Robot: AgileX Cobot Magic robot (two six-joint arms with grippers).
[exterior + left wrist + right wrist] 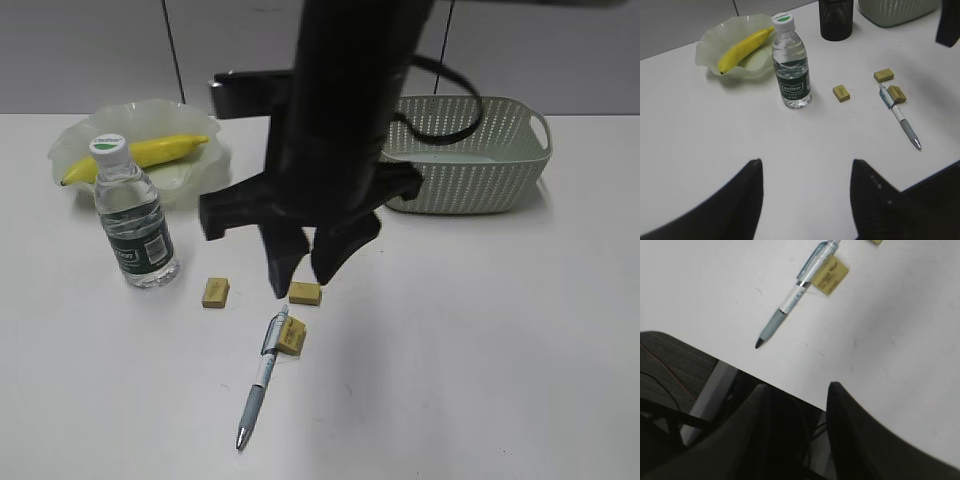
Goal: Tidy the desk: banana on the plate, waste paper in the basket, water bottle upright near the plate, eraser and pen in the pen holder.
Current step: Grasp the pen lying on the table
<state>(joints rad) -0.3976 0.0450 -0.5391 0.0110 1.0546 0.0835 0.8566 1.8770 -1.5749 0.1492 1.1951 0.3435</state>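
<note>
The blue-grey pen (262,376) is resting against the nearest eraser's edge (281,337), so the pen will come loose and that eraser will stay behind when I lift the pen.
A yellow banana (150,152) lies on the pale green plate (75,140). A water bottle (135,225) stands upright in front of the plate. Three tan erasers (215,292) (305,293) (292,336) lie mid-table, and a blue-grey pen (260,380) lies against the nearest one. My right gripper (301,287) hangs open high over the table's front, close to the exterior camera; in the right wrist view (799,386) it is empty, with the pen (795,292) beyond it. My left gripper (806,162) is open and empty over bare table. The black pen holder (836,20) stands at the back. No waste paper shows.
A pale green woven basket (480,175) stands at the back right, with the right arm's black cable passing in front of it in the exterior view. The right wrist view shows the table's front edge (790,390) with dark floor below it. The right arm hides the middle back of the table in the exterior view.
</note>
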